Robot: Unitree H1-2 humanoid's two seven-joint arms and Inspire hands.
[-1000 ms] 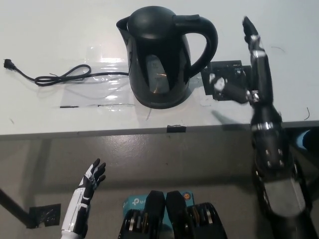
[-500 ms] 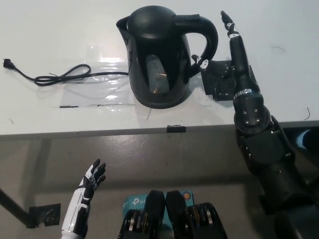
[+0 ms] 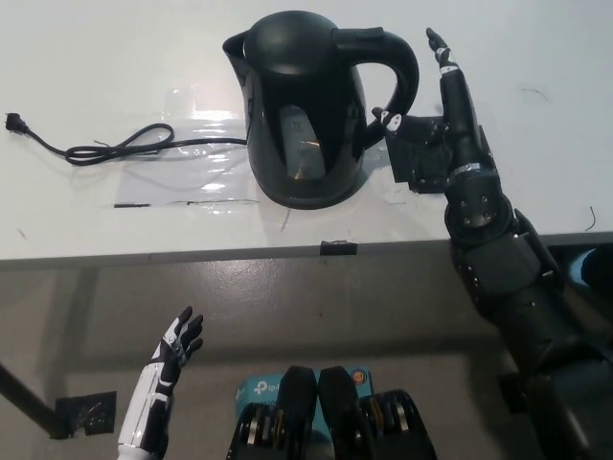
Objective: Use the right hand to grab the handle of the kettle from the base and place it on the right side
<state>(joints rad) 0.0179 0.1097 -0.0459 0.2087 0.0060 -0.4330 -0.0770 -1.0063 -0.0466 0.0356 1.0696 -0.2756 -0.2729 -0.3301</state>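
Note:
My gripper is to lift the kettle's handle, and the kettle will then come free and leave base and cord lying there, because the power cord (image 3: 225,141) runs into the kettle's base (image 3: 305,115).
A black electric kettle (image 3: 308,105) stands upright on its base on the white table (image 3: 115,67), spout to the left and handle (image 3: 397,77) to the right. My black right hand (image 3: 442,115) is open just right of the handle, fingers stretched up along it and the thumb reaching toward its lower part. I cannot tell whether the hand touches the handle. My white left hand (image 3: 172,359) hangs open below the table's front edge at the lower left.
A black power cord (image 3: 124,146) with a plug runs left from the kettle base over a taped clear sheet. A black patch (image 3: 421,153) lies on the table under my right hand. A small black tape mark (image 3: 339,247) sits on the table's front edge.
My right hand swung left from the table's right part to the kettle's handle, then settled slightly closer to it. The kettle and my left hand stayed put.

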